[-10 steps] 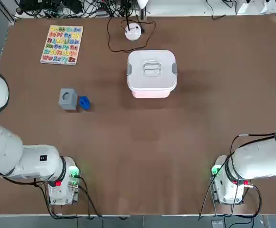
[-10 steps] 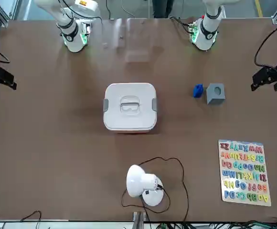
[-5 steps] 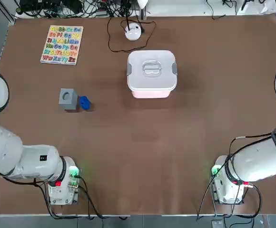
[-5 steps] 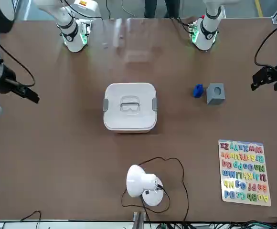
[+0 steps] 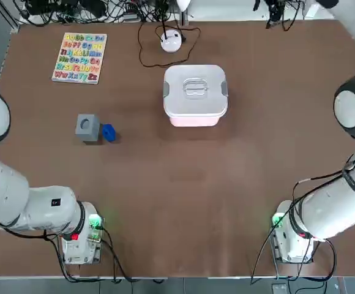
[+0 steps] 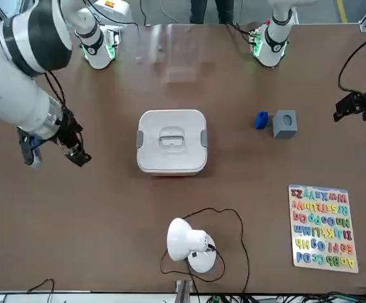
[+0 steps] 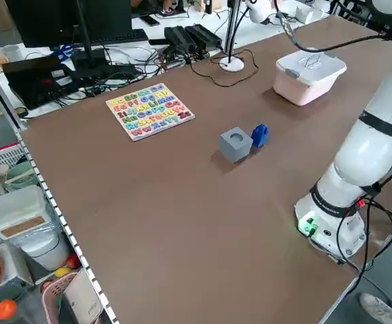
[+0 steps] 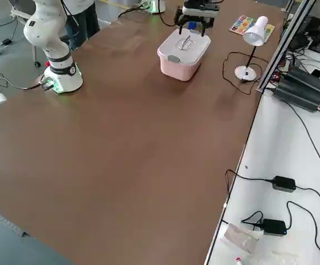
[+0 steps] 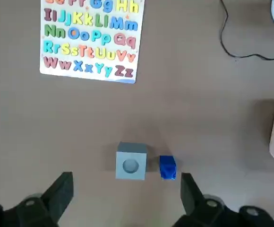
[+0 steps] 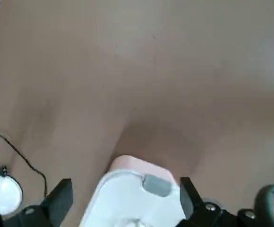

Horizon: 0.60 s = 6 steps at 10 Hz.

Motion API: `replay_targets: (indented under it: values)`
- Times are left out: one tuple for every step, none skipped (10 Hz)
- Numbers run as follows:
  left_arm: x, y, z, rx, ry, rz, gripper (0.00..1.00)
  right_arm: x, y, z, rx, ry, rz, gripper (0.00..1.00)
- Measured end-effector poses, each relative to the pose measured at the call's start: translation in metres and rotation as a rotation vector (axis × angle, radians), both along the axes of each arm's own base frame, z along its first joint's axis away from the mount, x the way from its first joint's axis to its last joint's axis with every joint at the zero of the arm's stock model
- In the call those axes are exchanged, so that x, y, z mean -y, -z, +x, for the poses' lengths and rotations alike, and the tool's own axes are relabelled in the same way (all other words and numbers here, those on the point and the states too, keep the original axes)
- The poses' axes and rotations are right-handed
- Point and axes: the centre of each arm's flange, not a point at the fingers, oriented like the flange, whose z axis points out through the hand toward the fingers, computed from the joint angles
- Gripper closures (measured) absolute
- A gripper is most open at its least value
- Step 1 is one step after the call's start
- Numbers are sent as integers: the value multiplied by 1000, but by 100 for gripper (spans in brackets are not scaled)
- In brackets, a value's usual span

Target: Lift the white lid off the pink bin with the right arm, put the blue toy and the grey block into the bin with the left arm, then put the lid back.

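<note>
The white lid (image 6: pixel 171 158) will come off in one piece and leave the pink bin behind when I lift it, because a handle (image 6: pixel 171 138) sits halfway between grey clips.
The white lid (image 5: pixel 195 89) sits closed on the pink bin (image 5: pixel 195 120) at mid-table. The grey block (image 5: pixel 87 126) and the blue toy (image 5: pixel 108 132) lie side by side on the robot's left half. My right gripper (image 6: pixel 52 154) hangs open, raised above the table on the bin's right side and apart from the lid (image 10: pixel 132 198); in its wrist view the right gripper (image 10: pixel 125 184) frames the lid's edge. My left gripper (image 6: pixel 353 106) is open and high over the block (image 9: pixel 131 161) and the toy (image 9: pixel 167 167), holding nothing.
An alphabet puzzle board (image 5: pixel 79 57) lies at the far left corner. A white round lamp with a black cable (image 5: pixel 171 40) stands just behind the bin. The arm bases (image 5: pixel 79 236) (image 5: pixel 291 236) stand at the near edge. Cables run along the far edge.
The right arm has swung in from the table's right edge towards the bin, its gripper still open. The left arm, the lid, the block and the toy have not moved.
</note>
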Motion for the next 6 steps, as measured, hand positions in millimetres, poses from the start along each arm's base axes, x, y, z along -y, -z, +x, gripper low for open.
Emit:
replay_targets:
  values:
    - [-3, 6, 1, -12, -6, -5, 0, -25, 15, -2, -20, 67, -13, 0]
    - [-2, 18, 2, -32, -5, -7, 0, -50, 29, -5, -36, 144, -28, 0]
    - [2, 33, 3, -48, 0, -8, 0, -75, 42, -10, -46, 202, -42, 0]
    - [8, 49, 3, -59, 8, -10, 0, -99, 53, -16, -54, 235, -51, 0]
    - [17, 66, 1, -72, 24, -11, 0, -122, 65, -23, -62, 286, -60, 0]
    - [33, 90, -8, -92, 49, -9, 0, -143, 81, -29, -74, 327, -77, 0]
